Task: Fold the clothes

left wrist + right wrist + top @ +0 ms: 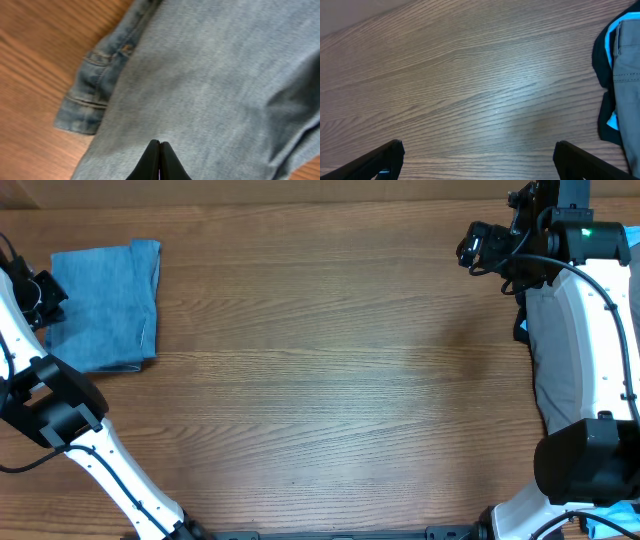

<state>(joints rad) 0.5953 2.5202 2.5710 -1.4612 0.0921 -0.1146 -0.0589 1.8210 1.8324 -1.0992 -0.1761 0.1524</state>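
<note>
A raised crease (147, 320) goes along the edge of the jeans, away from my closed left gripper. My left gripper should sweep back over the denim (103, 305) to flatten the crease.
The light-blue denim jeans (105, 305) lie folded into a rectangle at the table's far left. They fill the left wrist view (210, 75), with a stitched waistband edge (95, 85) at the left. My left gripper (160, 150) is shut with nothing between its fingers, right over the denim; in the overhead view it (50, 298) sits at the jeans' left edge. My right gripper (480, 157) is open and empty over bare wood, at the far right in the overhead view (472, 246). Grey trousers (627, 75), a black garment (600, 55) and a pale-blue garment (611, 120) lie beside it.
A pile of grey cloth (560, 355) lies along the table's right edge under the right arm. The wooden table (320, 380) spans the view between the two arms. The left arm's base (220, 533) stands at the front left.
</note>
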